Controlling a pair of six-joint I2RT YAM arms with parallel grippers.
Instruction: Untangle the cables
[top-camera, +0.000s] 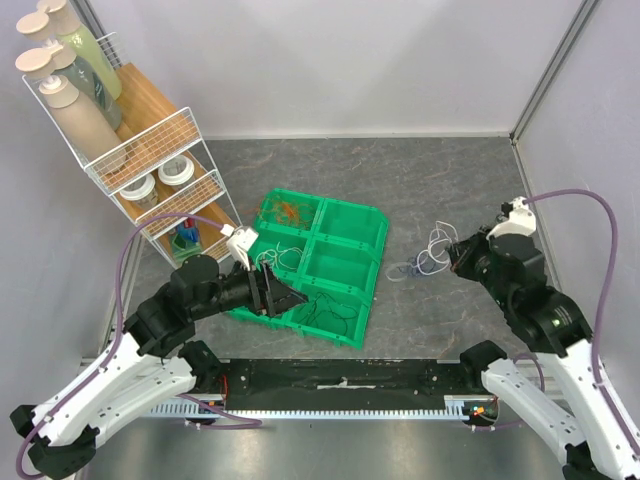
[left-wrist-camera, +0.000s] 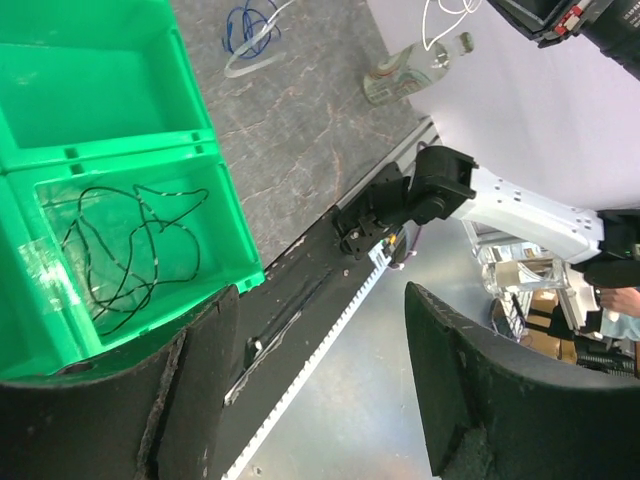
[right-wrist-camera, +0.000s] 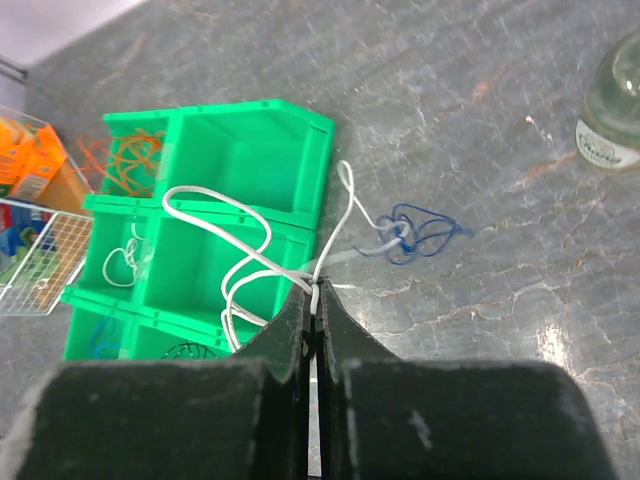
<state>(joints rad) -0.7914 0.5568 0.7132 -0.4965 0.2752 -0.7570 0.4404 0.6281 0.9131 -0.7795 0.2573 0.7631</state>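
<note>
The white cable in my right gripper trails off into the blue cable (right-wrist-camera: 404, 234), so next my left gripper takes the white loops (right-wrist-camera: 240, 244) to free my right gripper for the tangle.
My right gripper (top-camera: 455, 256) (right-wrist-camera: 316, 298) is shut on a white cable (right-wrist-camera: 214, 213), which hangs in loops above the table (top-camera: 437, 243). One strand of it still runs down to a blue cable (right-wrist-camera: 417, 232) lying on the grey table right of the green tray (top-camera: 404, 268). My left gripper (top-camera: 287, 297) (left-wrist-camera: 320, 300) is open and empty, over the near edge of the green tray (top-camera: 375, 280). A black cable (left-wrist-camera: 128, 250) lies in the tray's near compartment. An orange cable (right-wrist-camera: 134, 155) and another white cable (right-wrist-camera: 124, 262) lie in other compartments.
A wire rack (top-camera: 150, 165) with bottles and jars stands at the far left, close to the tray. A clear bottle (right-wrist-camera: 610, 105) stands on the table at the right. White walls close in the table at the back and sides.
</note>
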